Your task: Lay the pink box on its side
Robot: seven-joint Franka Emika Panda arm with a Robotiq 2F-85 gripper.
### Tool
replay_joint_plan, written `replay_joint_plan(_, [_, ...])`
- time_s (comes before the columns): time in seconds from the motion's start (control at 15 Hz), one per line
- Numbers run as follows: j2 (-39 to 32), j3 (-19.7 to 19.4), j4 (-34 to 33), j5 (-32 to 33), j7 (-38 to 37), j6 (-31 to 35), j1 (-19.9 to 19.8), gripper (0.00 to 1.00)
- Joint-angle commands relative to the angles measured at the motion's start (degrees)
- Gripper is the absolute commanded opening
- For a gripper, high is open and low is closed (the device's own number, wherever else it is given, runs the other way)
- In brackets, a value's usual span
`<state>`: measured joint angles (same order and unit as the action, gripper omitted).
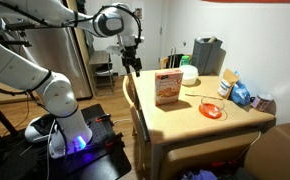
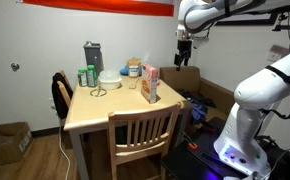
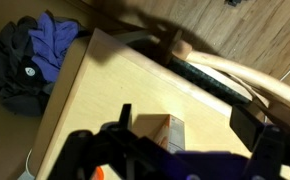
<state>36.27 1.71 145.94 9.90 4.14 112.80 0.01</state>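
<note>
The gripper's open fingers are crooked to the pink box (image 3: 170, 132), so the robot should turn its gripper square and move it over the box's top (image 1: 169, 72) before going down.
The pink box (image 1: 168, 89) stands upright on the wooden table (image 1: 185, 118), near the edge closest to the arm; it also shows in an exterior view (image 2: 150, 85). In the wrist view I see its top (image 3: 161, 134) from above, below and between the fingers. My gripper (image 1: 132, 63) hangs in the air well above and beside the table, apart from the box, as an exterior view (image 2: 183, 58) also shows. In the wrist view the gripper (image 3: 185, 116) is open and empty.
On the table are a red plate (image 1: 212, 110), a white bowl (image 1: 189, 75), a blue-and-white bag (image 1: 242, 95) and a grey container (image 1: 207, 52). Wooden chairs (image 2: 140, 130) stand at the table's sides. Clothes (image 3: 35, 50) lie on the couch.
</note>
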Motion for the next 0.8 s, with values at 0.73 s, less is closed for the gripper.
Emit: replay_joint_plan(0.73, [-24.37, 19.48, -23.05, 15.01, -45.13, 7.37, 0.85, 1.0])
